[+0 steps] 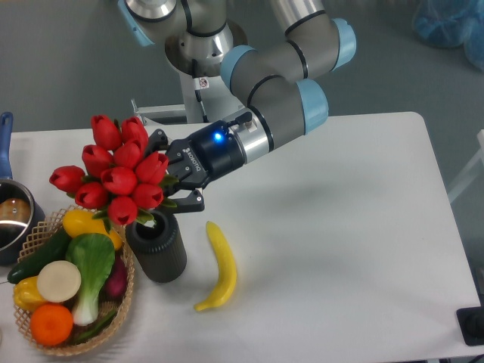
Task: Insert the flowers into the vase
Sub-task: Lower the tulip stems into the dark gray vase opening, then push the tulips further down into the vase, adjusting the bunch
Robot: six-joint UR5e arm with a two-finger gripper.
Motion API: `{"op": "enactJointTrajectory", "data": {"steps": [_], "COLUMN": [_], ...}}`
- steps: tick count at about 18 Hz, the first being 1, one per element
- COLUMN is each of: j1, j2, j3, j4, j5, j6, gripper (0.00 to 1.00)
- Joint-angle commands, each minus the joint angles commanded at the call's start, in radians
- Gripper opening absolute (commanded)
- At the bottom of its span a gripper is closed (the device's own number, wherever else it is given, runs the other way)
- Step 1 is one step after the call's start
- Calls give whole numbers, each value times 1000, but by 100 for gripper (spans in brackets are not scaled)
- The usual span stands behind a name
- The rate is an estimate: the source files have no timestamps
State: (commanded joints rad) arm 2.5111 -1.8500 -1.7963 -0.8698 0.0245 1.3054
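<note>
The flowers [119, 168] will slide deeper as one tight bunch when I lower them, since I can see the buds still high above the vase's opening [154, 223].
The flowers [117, 170], a tight bunch of glossy red tulip buds with small green leaves, are held with their stems down at the mouth of the vase [157, 249]. The vase is a short dark ribbed cylinder at the front left of the white table. The bunch leans up and to the left over the vase. My gripper [171, 171] is right beside the bunch on its right, just above the vase mouth. Its jaws stand less than half open and seem to pinch the stems. The stems themselves are mostly hidden.
A yellow banana [219, 265] lies just right of the vase. A woven basket [113, 327] with toy vegetables and fruit touches the vase's left side. A pot with a blue handle [9, 219] sits at the left edge. The arm reaches in from the back.
</note>
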Motion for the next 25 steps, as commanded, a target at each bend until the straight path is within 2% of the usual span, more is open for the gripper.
{"op": "enactJointTrajectory", "data": {"steps": [4, 12, 16, 18, 21, 25], "j1": [0, 0, 5, 6, 9, 8], "j2": [-6, -55, -51, -51, -51, -51], "j3": [-6, -8, -44, -72, -95, -104], "j4": [0, 2, 2, 2, 2, 2], "j5": [0, 0, -2, -11, -20, -20], "j6": [0, 0, 11, 73, 94, 112], "gripper": [39, 39, 40, 41, 41, 41]}}
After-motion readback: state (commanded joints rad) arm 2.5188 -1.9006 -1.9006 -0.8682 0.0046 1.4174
